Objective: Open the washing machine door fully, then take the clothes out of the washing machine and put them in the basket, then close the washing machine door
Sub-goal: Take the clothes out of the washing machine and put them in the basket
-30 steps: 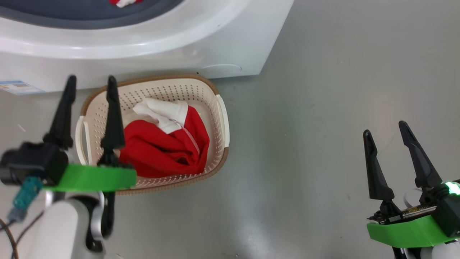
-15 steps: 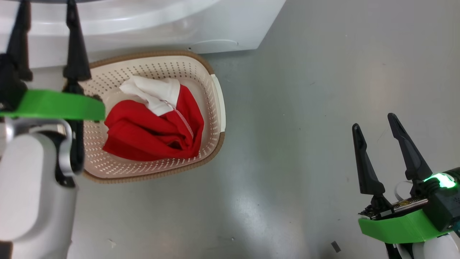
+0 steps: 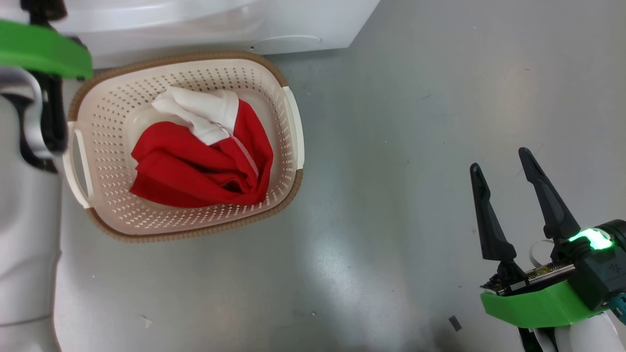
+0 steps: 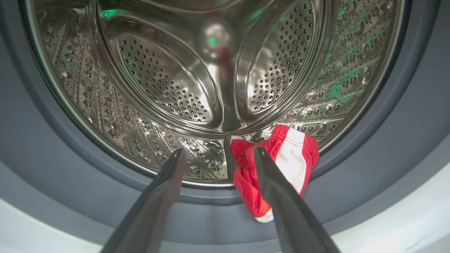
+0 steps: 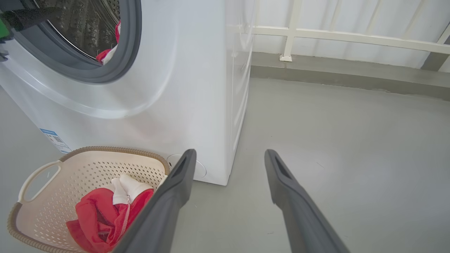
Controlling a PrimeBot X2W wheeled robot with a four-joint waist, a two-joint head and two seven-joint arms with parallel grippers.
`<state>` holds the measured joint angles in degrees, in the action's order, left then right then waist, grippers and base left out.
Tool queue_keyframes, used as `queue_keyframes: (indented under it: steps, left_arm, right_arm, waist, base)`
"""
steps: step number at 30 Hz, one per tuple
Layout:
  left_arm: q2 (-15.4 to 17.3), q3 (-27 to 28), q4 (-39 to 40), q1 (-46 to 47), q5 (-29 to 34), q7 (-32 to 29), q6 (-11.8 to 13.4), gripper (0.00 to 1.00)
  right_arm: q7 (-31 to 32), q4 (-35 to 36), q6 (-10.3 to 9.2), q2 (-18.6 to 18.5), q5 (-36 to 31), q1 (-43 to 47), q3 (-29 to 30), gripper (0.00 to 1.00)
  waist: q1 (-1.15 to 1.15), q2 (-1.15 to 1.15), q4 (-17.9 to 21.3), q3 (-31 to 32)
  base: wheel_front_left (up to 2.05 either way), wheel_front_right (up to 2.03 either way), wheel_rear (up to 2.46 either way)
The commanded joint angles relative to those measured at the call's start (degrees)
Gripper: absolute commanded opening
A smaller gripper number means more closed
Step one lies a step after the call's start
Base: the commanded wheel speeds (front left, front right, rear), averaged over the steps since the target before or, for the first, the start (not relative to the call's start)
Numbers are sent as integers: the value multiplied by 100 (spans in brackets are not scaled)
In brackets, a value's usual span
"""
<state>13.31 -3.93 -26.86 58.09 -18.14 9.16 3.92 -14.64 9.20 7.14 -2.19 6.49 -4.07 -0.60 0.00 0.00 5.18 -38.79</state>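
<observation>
My gripper will leave the drum empty when I pull the red and white clothes over the gasket, since only shiny steel (image 4: 225, 92) shows behind them.
In the left wrist view my left gripper (image 4: 219, 151) is open in front of the washing machine's steel drum (image 4: 158, 80). A red and white piece of clothes (image 4: 281, 165) hangs over the grey gasket (image 4: 52, 147), just behind my right-hand finger and not gripped. The basket (image 3: 105, 117) sits on the floor against the washing machine (image 3: 195, 24), with more red and white clothes (image 3: 200, 166) inside it. My right gripper (image 3: 500, 160) is open and empty over bare floor, well right of the basket. The washing machine door is out of view.
My pale left forearm (image 3: 24, 220) runs up the left edge of the head view beside the basket. Grey floor (image 5: 351, 140) stretches right of the machine to a white railing (image 5: 316, 35) and a low kerb at the back.
My left gripper has moved from over the basket to the drum opening, leaving the top of the head view. The head camera has shifted. The right gripper has moved down a little.
</observation>
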Motion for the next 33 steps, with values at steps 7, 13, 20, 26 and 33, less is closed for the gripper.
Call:
queue_keyframes:
  steps: [7, 13, 20, 26, 33]
  left_arm:
    - [218, 143, -657, 773, -181, 41, -189, 100]
    - [150, 177, -1220, 1297, -500, -74, -540, 100]
    - [86, 154, -1819, 1800, -781, -342, -824, 100]
    - [-20, 27, -2243, 2124, -995, -620, -1014, 100]
    - [-66, -167, -2668, 2374, -1092, -1001, -1086, 100]
  right_arm:
    - [-36, 78, 35, -68, -75, -36, -179, 100]
    - [-36, 41, 35, -68, -73, -72, -255, 100]
    - [-36, -31, 35, -68, -66, -79, -346, 100]
    - [-36, -71, 35, -68, -50, -96, -362, 100]
    - [-36, -100, 35, -68, -45, -75, -326, 100]
  waist:
    - [0, 0, 91, -75]
    - [0, 0, 198, -119]
    - [0, 0, 329, -144]
    - [0, 0, 428, -160]
    - [0, 0, 494, -194]
  base:
    - [0, 0, 0]
    - [0, 0, 0]
    - [0, 0, 0]
    - [0, 0, 0]
    - [0, 0, 0]
